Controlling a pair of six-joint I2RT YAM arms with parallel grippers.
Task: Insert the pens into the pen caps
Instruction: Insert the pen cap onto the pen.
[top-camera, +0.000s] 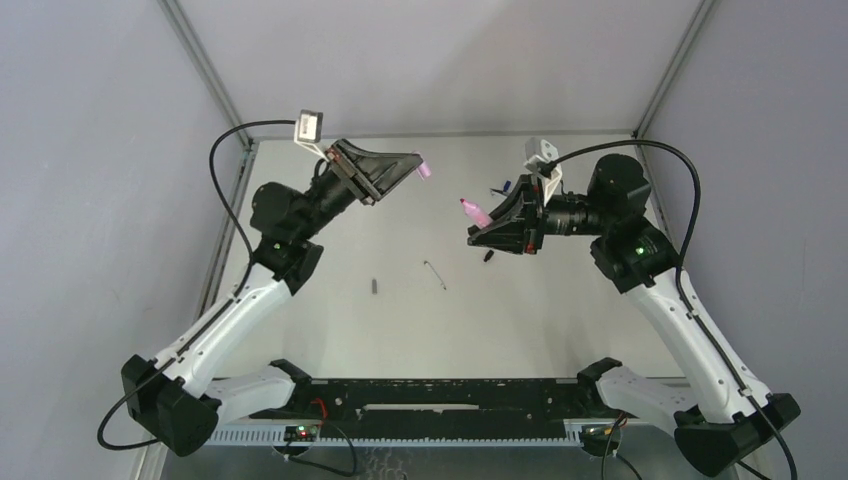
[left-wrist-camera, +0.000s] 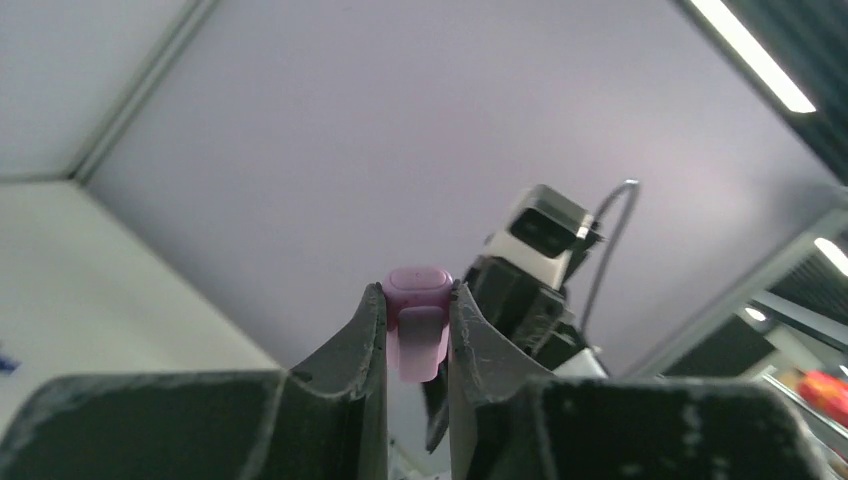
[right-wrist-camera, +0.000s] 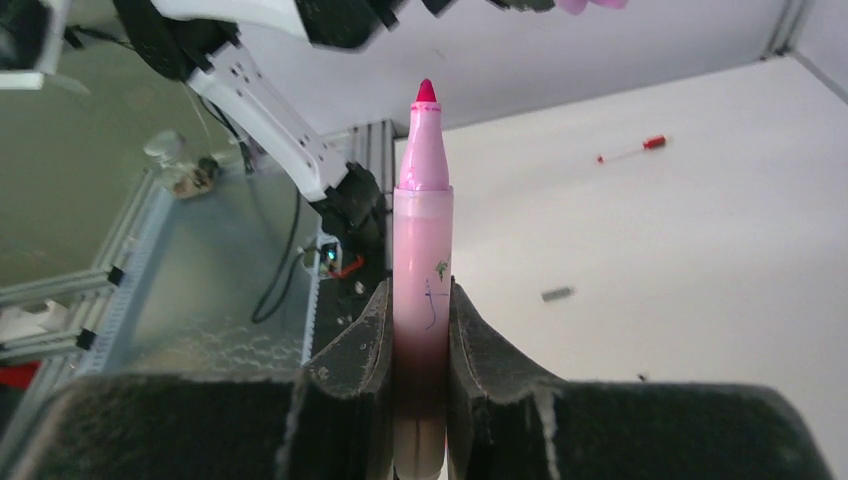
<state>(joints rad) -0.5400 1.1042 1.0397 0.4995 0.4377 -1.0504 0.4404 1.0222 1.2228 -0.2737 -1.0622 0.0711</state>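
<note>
My right gripper should line the marker up with the cap's opening (top-camera: 427, 175) before it pushes in, because the marker's red tip (right-wrist-camera: 427, 92) points past one side of the pink cap.
My left gripper (top-camera: 412, 167) is raised over the back middle of the table and is shut on a short pink pen cap (top-camera: 425, 170). In the left wrist view the pink cap (left-wrist-camera: 418, 298) is pinched at the very fingertips (left-wrist-camera: 372, 330). My right gripper (top-camera: 480, 228) is shut on the thick pink marker (top-camera: 475, 212), whose tip points up-left toward the cap across a short gap. From the right wrist the marker (right-wrist-camera: 422, 240) stands upright between the jaws with its red tip bare, and the cap (right-wrist-camera: 590, 4) shows at the top edge.
On the table lie a small grey cap (top-camera: 374, 286), a thin stick pen (top-camera: 435, 273), a blue piece (top-camera: 507, 186) behind the right gripper and a dark piece (top-camera: 489, 255) below it. The right wrist view shows a red-ended thin pen (right-wrist-camera: 632, 150) and the grey cap (right-wrist-camera: 558, 294).
</note>
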